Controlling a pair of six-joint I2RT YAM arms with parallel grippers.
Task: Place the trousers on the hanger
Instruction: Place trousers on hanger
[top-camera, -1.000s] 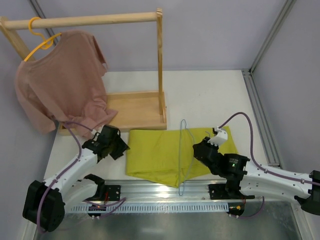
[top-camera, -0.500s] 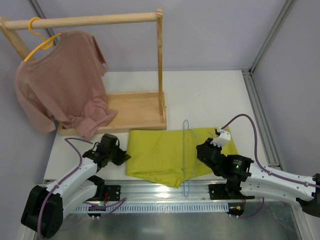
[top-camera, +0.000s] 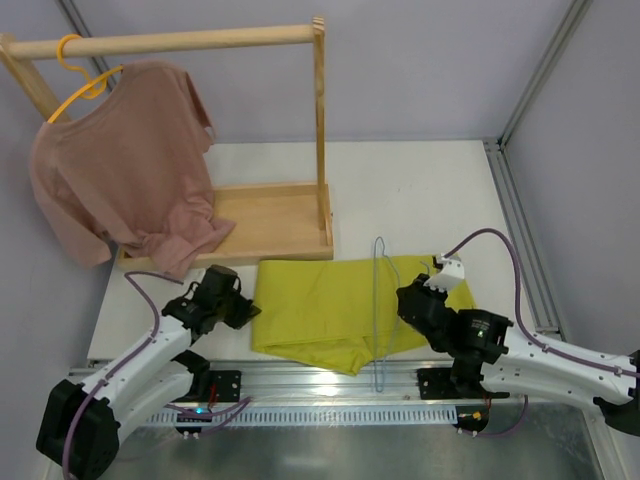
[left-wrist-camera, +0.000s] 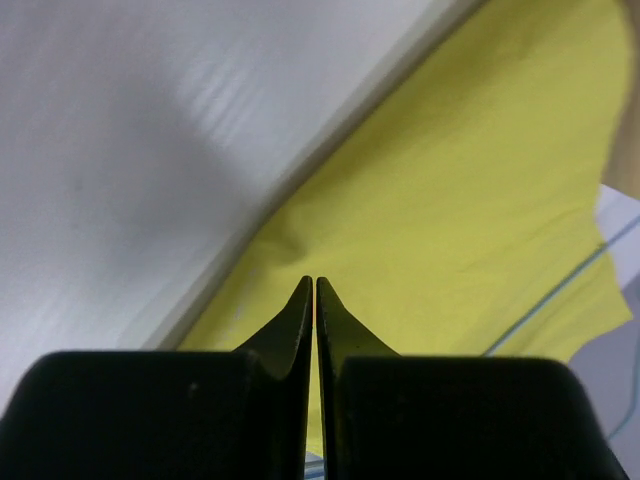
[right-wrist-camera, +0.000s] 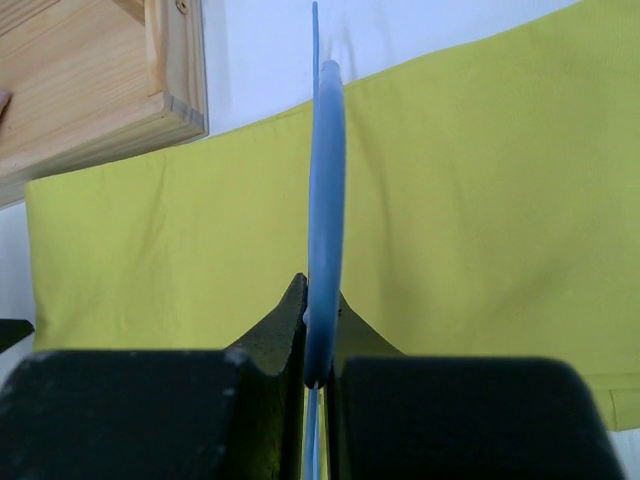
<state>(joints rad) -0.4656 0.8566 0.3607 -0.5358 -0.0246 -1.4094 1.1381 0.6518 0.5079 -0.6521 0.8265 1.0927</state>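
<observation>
Next, my right gripper moves the hanger (top-camera: 376, 308) back toward the trousers' middle (top-camera: 358, 305) before my left gripper folds the trousers' edge over, because the hanger lies past that middle.
The yellow-green trousers (top-camera: 310, 305) lie folded flat on the table near the front edge. The thin light-blue hanger (top-camera: 377, 270) lies across their right part, its lower end reaching past the table edge. My right gripper (top-camera: 404, 298) is shut on the hanger; in the right wrist view the blue wire (right-wrist-camera: 326, 150) runs up from between the jaws (right-wrist-camera: 320, 300) over the trousers (right-wrist-camera: 480, 200). My left gripper (top-camera: 245, 308) is at the trousers' left edge, shut (left-wrist-camera: 314, 285), with nothing seen between its tips. The trousers (left-wrist-camera: 450, 200) lie beneath it, and the hanger (left-wrist-camera: 560, 290) shows as a blue line.
A wooden clothes rack (top-camera: 270, 225) stands behind the trousers on the left. A dusty-pink T-shirt (top-camera: 125, 150) hangs from its rail on a yellow hanger (top-camera: 75, 70). A metal rail (top-camera: 330, 385) runs along the near edge. The rack's base (right-wrist-camera: 90, 70) shows in the right wrist view.
My left gripper has closed and drawn back toward the near edge, beside the trousers' left edge. My right gripper has carried the hanger slightly to the right.
</observation>
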